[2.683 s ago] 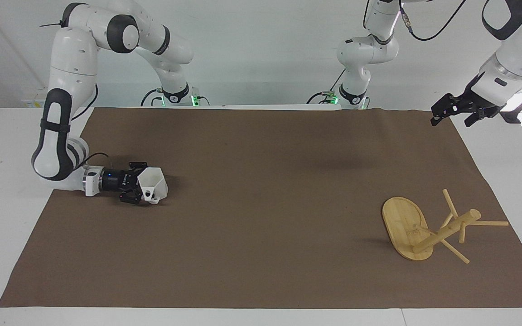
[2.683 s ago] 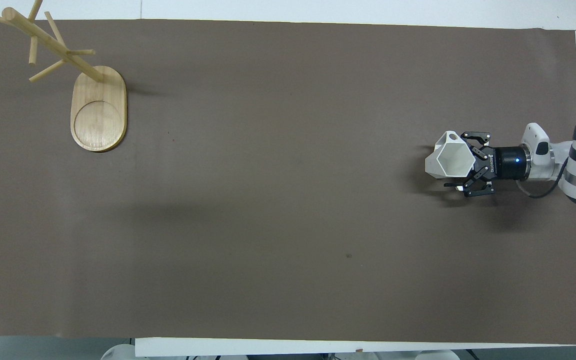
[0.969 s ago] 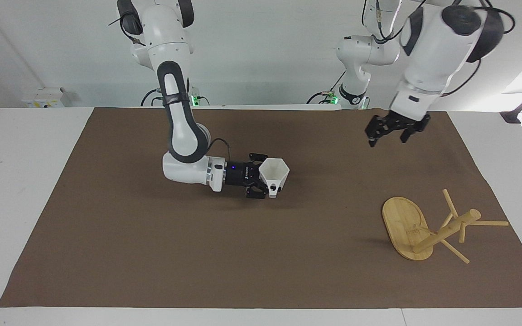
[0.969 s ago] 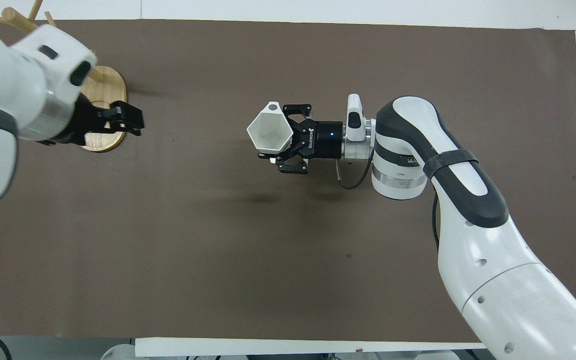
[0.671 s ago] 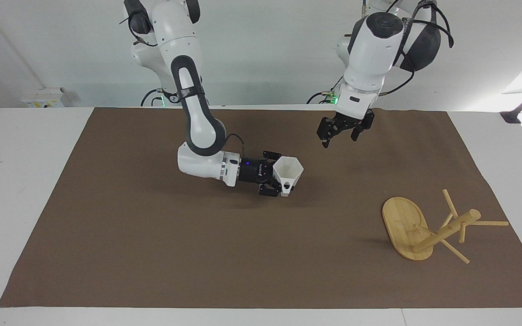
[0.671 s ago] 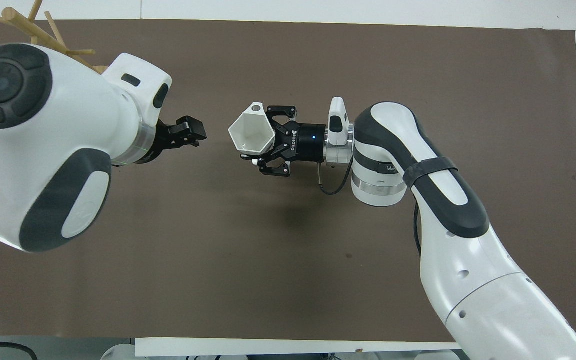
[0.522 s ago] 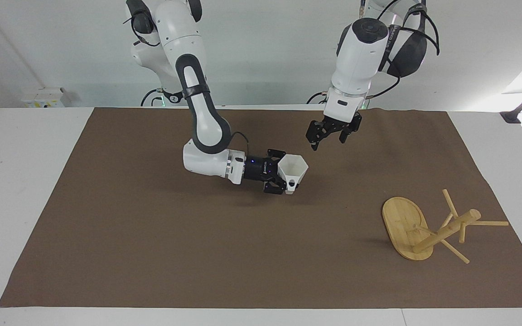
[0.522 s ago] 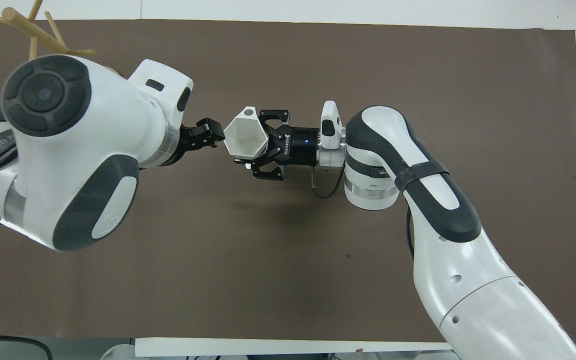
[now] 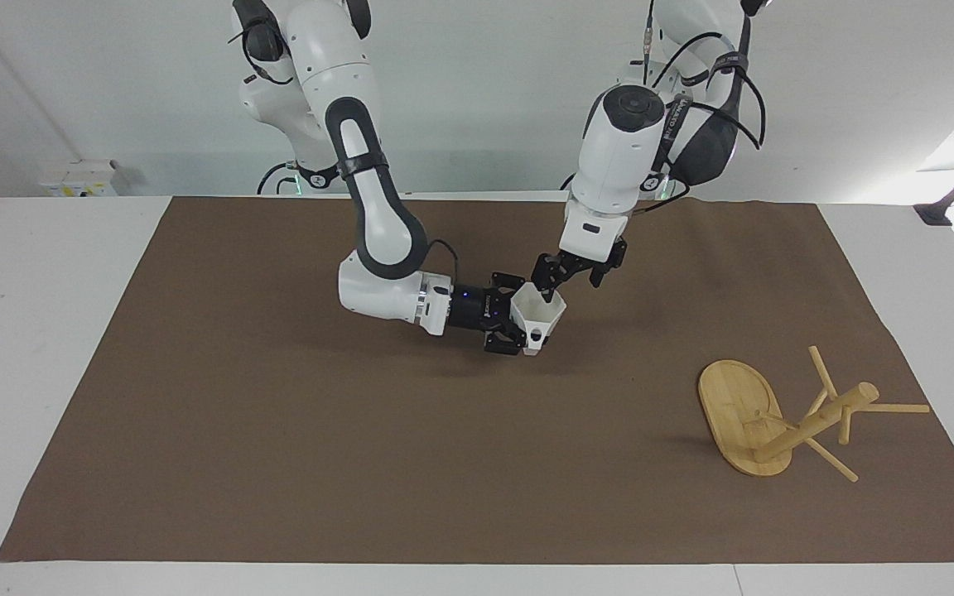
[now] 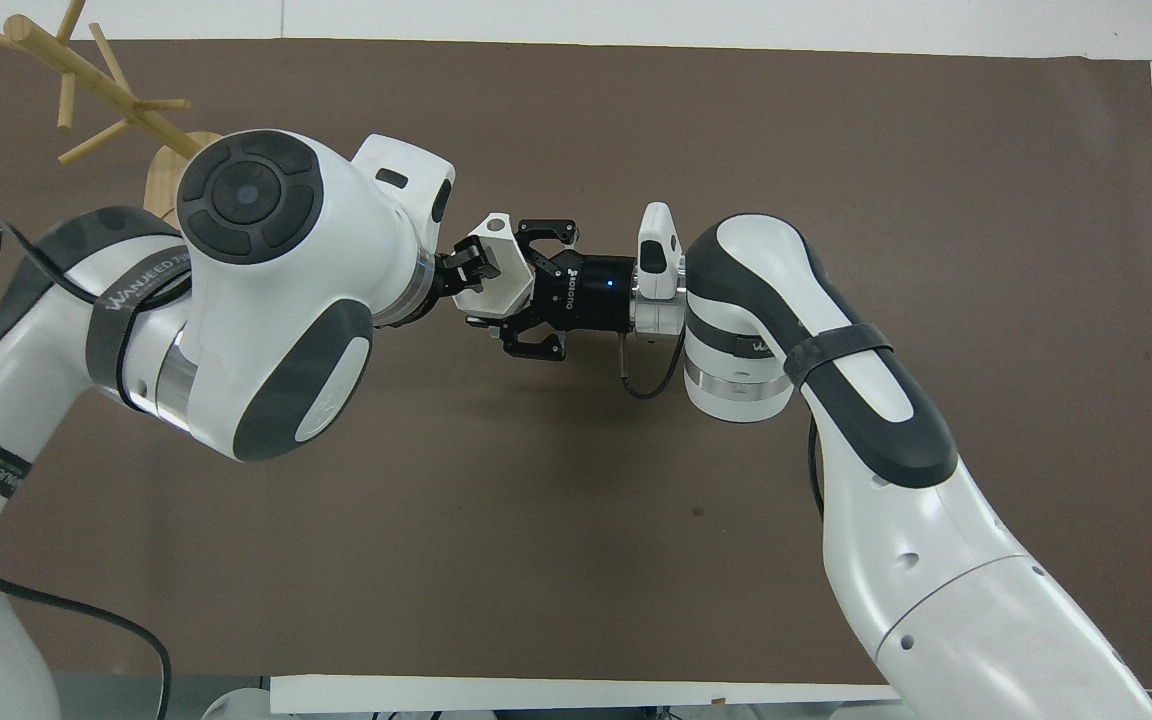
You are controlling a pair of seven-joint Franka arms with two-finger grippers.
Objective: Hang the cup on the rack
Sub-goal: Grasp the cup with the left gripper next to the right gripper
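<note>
The rack (image 9: 809, 433) is far from my right gripper, which is holding the cup. I should pinch the cup's rim (image 9: 557, 301) with my left gripper before my right gripper backs away.
My right gripper (image 9: 521, 324) is shut on the white faceted cup (image 9: 545, 315) and holds it just above the middle of the brown mat, mouth up, with its holed handle toward the table's far edge. In the overhead view the cup (image 10: 502, 276) sits to the left of the right gripper (image 10: 514, 290). My left gripper (image 9: 550, 290) is open at the cup's rim, with one fingertip (image 10: 466, 263) over the cup's mouth. The bamboo rack (image 9: 740, 407) stands empty at the left arm's end, farther from the robots than the cup. The left arm partly hides its base, but its pegs (image 10: 86, 82) show.
The brown mat (image 9: 278, 463) covers most of the white table. Both arms meet over its middle. The left arm's big joint (image 10: 266, 300) hides part of the mat and the rack's base from above.
My right gripper carried the cup from its own end of the mat to the middle. My left arm swung in from its end and came down to the cup's rim.
</note>
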